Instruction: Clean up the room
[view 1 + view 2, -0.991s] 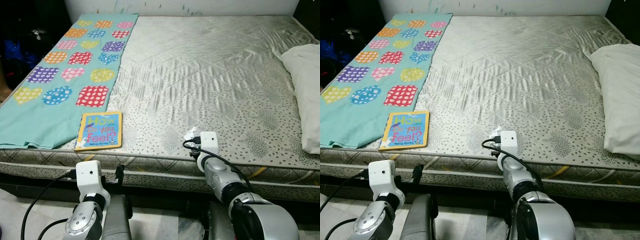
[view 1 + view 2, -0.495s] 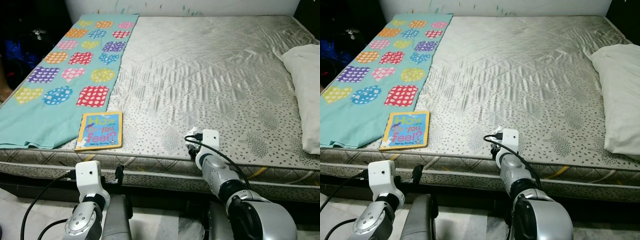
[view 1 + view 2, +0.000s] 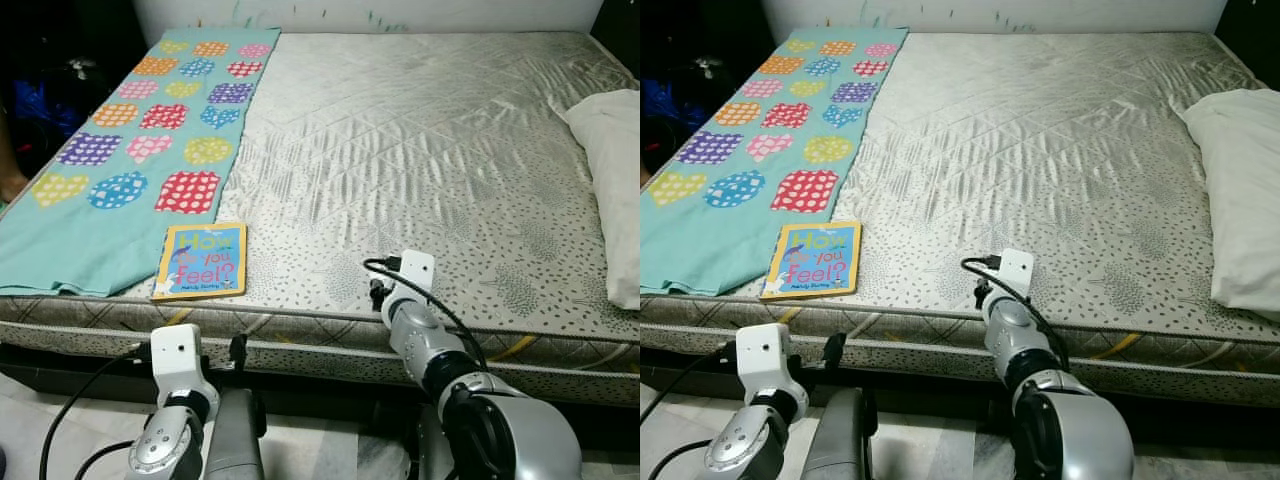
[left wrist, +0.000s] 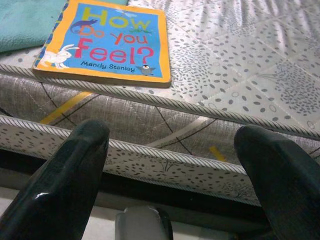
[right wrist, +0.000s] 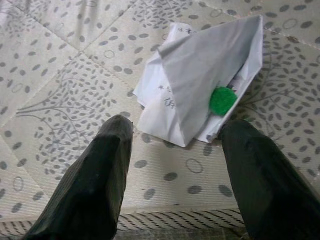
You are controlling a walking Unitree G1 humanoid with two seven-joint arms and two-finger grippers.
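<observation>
My gripper will bring the green spot [image 5: 222,101] along when I lift the paper, because the spot sits like a ball inside the white paper's fold [image 5: 234,82].
A crumpled white paper [image 5: 200,95] with a green spot lies on the grey patterned mattress [image 3: 420,130] near its front edge. My right gripper [image 5: 177,132] is open just short of it, one black finger [image 5: 100,165] on each side and neither touching. In the eye views the right wrist [image 3: 412,272] rests over that spot. A children's book, "How Do You Feel?" [image 3: 200,260], lies flat at the front left of the mattress. My left gripper [image 4: 174,132] is open with nothing in it, low in front of the mattress side and below the book [image 4: 105,40].
A teal blanket [image 3: 130,150] with coloured hearts covers the left strip of the bed. A white pillow [image 3: 620,170] lies at the right edge. Dark clutter [image 3: 40,90] sits beyond the bed's left side. Pale floor [image 3: 40,420] runs below the bed frame.
My right wrist has pushed forward and slightly left over the mattress edge, and it now covers the paper in the eye views. The left arm stays put.
</observation>
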